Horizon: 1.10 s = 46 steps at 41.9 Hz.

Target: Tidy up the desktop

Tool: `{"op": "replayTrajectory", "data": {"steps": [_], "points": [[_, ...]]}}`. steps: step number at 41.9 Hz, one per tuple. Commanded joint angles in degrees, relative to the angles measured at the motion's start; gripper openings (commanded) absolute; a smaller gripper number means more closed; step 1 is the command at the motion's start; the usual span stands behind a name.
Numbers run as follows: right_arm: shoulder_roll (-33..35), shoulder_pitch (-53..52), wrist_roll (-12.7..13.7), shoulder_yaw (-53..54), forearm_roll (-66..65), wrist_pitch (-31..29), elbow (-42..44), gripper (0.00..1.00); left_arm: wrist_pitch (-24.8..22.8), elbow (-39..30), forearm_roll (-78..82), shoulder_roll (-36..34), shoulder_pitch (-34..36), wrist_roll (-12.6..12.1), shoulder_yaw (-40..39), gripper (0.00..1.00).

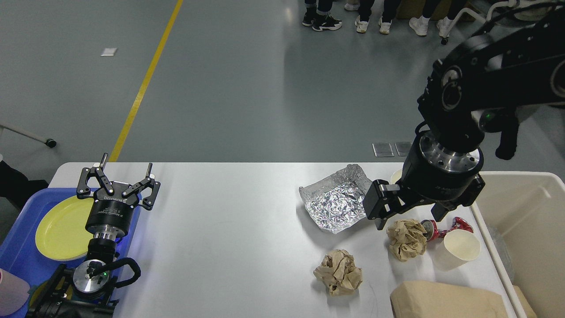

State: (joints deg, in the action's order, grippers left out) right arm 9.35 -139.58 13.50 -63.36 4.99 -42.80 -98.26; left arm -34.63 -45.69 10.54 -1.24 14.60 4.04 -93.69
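Observation:
I expect the brown paper bag [450, 304] to squeeze in at the grip and hang wide and creased when I lift it, because it has a soft, rounded edge [423, 284].
The white desktop [229, 229] carries litter on its right half: a crumpled foil tray [335, 201], two brown paper balls [406, 239] [338, 272], a crushed red can [443, 227], an upright paper cup [458, 250] and a brown paper bag [441, 301]. My right gripper [409, 219] hangs open, pointing down, its fingers straddling the space well above the farther paper ball and the can. Only the rim of an upright paper cup [394, 176] shows behind it. My left gripper [119, 176] stands open and empty at the left edge, beside the blue tray [17, 256].
A beige bin [525, 221] stands against the table's right edge. The blue tray holds a yellow plate [62, 227]. People's feet and a chair are on the floor beyond the table. A yellow line runs across the floor at left.

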Motion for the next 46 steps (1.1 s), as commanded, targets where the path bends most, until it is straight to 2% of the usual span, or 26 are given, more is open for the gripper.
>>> {"op": "replayTrajectory", "data": {"steps": [1, 7, 13, 16, 20, 31, 36, 38, 41, 44, 46], "points": [[0.4, 3.3, 0.6, 0.2, -1.6, 1.7, -0.5, 0.99, 0.0, 0.0, 0.0, 0.0, 0.0, 0.0, 0.0, 0.96], [-0.3, 8.6, 1.3, 1.0, -1.8, 4.5, -0.5, 0.99, 0.0, 0.0, 0.0, -0.1, 0.0, 0.0, 0.0, 0.96], [-1.5, 17.0, 5.3, 2.0, -1.8, 10.5, -0.6, 0.99, 0.0, 0.0, 0.0, 0.0, 0.0, 0.0, 0.0, 0.96], [-2.8, 24.8, 7.4, 2.1, -2.1, 16.1, -0.6, 0.99, 0.0, 0.0, 0.0, 0.0, 0.0, 0.0, 0.0, 0.96], [-3.7, 29.7, 7.4, 2.0, -3.8, 20.4, -0.6, 0.99, 0.0, 0.0, 0.0, 0.0, 0.0, 0.0, 0.0, 0.96], [0.0, 37.5, 7.2, 1.4, -7.9, 23.6, 0.0, 0.95, 0.0, 0.0, 0.0, 0.0, 0.0, 0.0, 0.0, 0.96], [1.0, 40.5, 6.5, 1.1, -8.2, 26.9, 0.0, 0.95, 0.0, 0.0, 0.0, 0.0, 0.0, 0.0, 0.0, 0.96], [1.1, 41.5, 5.5, 0.7, -9.1, 29.3, 0.1, 0.95, 0.0, 0.0, 0.0, 0.0, 0.0, 0.0, 0.0, 0.96], [0.9, 42.3, 2.2, -0.9, -10.0, 33.5, 0.1, 0.96, 0.0, 0.0, 0.0, 0.0, 0.0, 0.0, 0.0, 0.96], [0.8, 42.4, -1.6, -2.5, -10.0, 35.1, 0.1, 0.96, 0.0, 0.0, 0.0, 0.0, 0.0, 0.0, 0.0, 0.96], [0.6, 42.5, -2.8, -3.1, -10.1, 35.5, 0.1, 0.96, 0.0, 0.0, 0.0, 0.0, 0.0, 0.0, 0.0, 0.96]]}}
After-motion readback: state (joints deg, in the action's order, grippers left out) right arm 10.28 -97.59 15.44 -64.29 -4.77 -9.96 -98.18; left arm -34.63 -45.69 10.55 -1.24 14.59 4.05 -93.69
